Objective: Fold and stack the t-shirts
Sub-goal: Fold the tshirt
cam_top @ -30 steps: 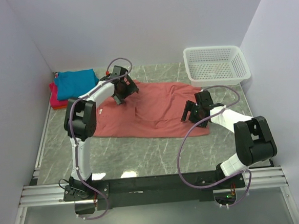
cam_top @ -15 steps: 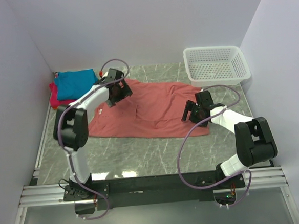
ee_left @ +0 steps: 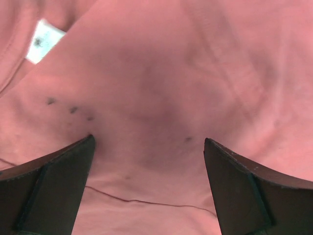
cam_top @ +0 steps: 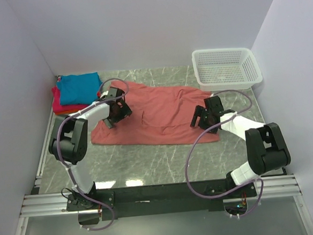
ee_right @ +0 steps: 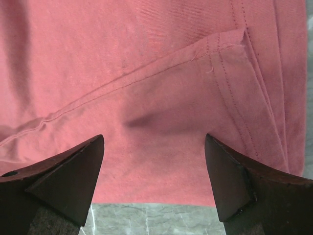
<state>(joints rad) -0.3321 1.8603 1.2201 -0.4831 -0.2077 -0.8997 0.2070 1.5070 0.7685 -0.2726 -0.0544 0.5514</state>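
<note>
The salmon-red t-shirt (cam_top: 169, 103) is far back, near the basket. Both grippers should pull it closer before my left gripper reaches for its far edge (cam_top: 117, 84).
The salmon-red t-shirt (cam_top: 156, 115) lies spread across the middle of the table. My left gripper (cam_top: 114, 110) hangs open just above its left part; the left wrist view shows red cloth (ee_left: 156, 98) with a white label (ee_left: 44, 41) and nothing between the jaws. My right gripper (cam_top: 202, 117) hangs open over the shirt's right edge; the right wrist view shows a stitched hem (ee_right: 230, 73) and the cloth's near edge. The teal-blue t-shirt (cam_top: 79, 86) lies folded on the magenta-pink t-shirt (cam_top: 59, 105) at the far left.
A white mesh basket (cam_top: 226, 68) stands at the back right. Grey walls close the table on the left, back and right. Bare marble (cam_top: 159, 160) shows between the shirt and the arm bases.
My left gripper has moved left and toward the near side, from the shirt's back edge to its left part. The shirt's left side lies as before. The right arm has not moved.
</note>
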